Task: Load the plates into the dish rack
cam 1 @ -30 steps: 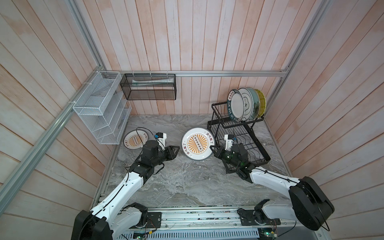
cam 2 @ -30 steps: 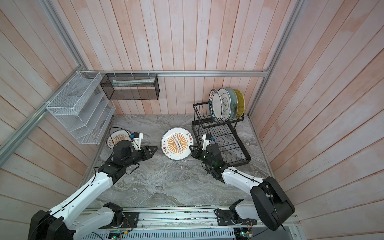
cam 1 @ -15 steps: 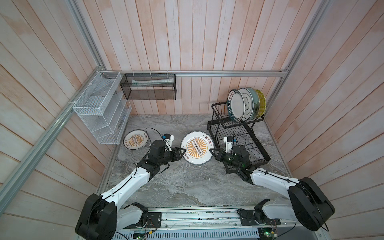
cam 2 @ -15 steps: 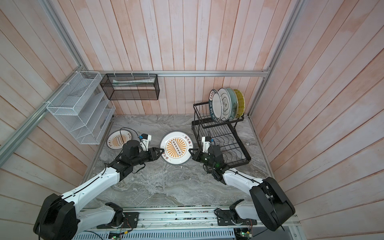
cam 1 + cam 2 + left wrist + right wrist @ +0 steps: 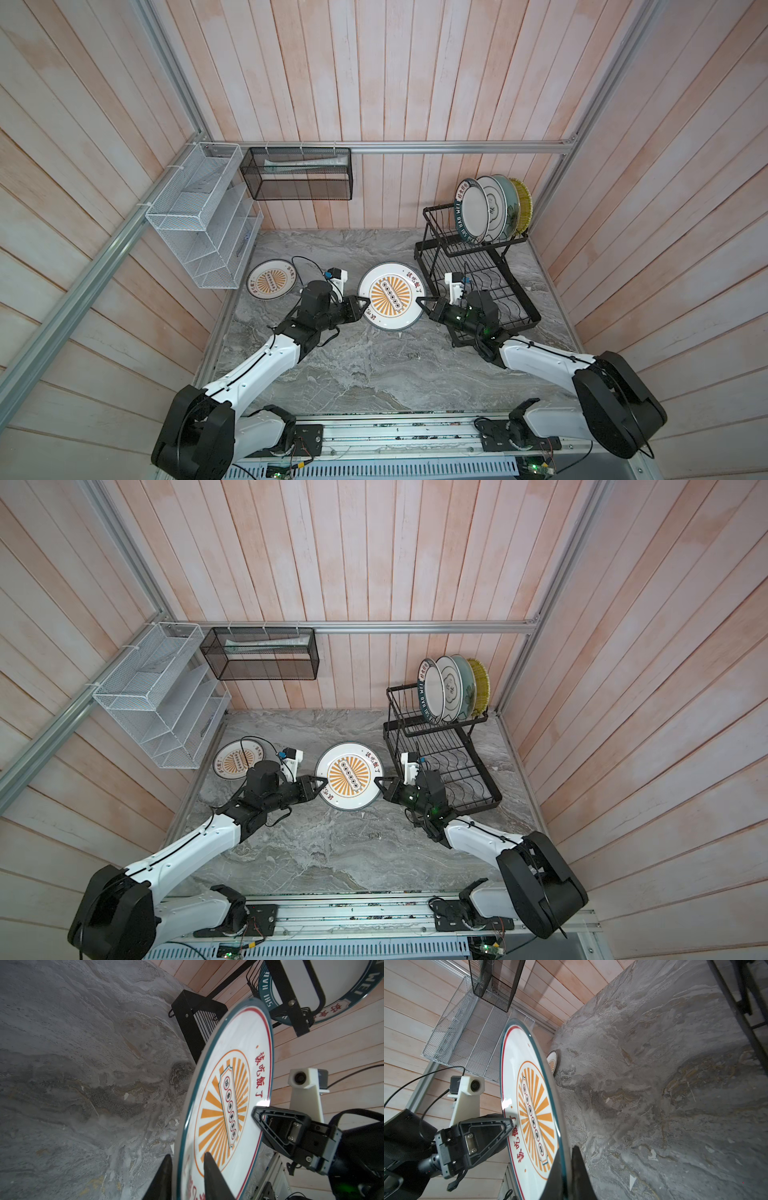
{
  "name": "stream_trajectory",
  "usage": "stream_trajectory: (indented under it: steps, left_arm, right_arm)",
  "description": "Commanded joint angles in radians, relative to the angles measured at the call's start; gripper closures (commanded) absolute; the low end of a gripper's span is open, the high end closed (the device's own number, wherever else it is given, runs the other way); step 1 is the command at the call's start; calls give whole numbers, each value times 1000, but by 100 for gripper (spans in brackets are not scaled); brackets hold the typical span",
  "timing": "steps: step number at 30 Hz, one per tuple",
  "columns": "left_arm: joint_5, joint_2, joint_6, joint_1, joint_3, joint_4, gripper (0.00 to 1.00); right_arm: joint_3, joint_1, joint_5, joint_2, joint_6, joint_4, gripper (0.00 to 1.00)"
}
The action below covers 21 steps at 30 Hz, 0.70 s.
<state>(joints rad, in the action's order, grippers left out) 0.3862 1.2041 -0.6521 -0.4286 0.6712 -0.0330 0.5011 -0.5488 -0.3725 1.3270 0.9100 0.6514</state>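
Next, I should close my left gripper on the sunburst plate's rim (image 5: 367, 293), and only later carry the plate to the upper tier (image 5: 444, 227) of the dish rack with my right gripper, because my left gripper still only straddles the rim, while my right gripper is closed on it.
An orange-sunburst plate (image 5: 390, 300) (image 5: 348, 776) hangs tilted above the counter between both arms. My right gripper (image 5: 420, 302) (image 5: 566, 1153) is shut on its right rim. My left gripper (image 5: 365, 305) (image 5: 187, 1159) straddles the opposite rim, one finger behind it and one over the face, with a gap still showing. A second sunburst plate (image 5: 271, 279) lies flat at the left. The black dish rack (image 5: 457, 252) stands at the back right. Its upper basket holds several upright plates, from a lettered-rim one (image 5: 471, 212) to a yellow one (image 5: 523, 203).
A white mesh shelf (image 5: 199, 216) hangs on the left wall and a black mesh basket (image 5: 299, 174) on the back wall. The rack's lower wavy-wire tray (image 5: 498, 307) sits just behind my right wrist. Grey marble counter (image 5: 374, 374) spreads in front.
My left arm has moved slightly right, over the held plate's left rim, and its jaws have narrowed. The right gripper has kept its grip; the plate shifted slightly forward.
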Motion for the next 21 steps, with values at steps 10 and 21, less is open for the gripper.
stream_trajectory:
  steps: [10, 21]
  left_arm:
    - [12, 17, -9, -8, -2, -43, 92]
    - [-7, 39, -92, -45, -44, -191, 100]
  right_arm:
    - [18, 4, -14, -9, 15, 78, 100]
    - [18, 0, -45, -22, 71, 148, 87]
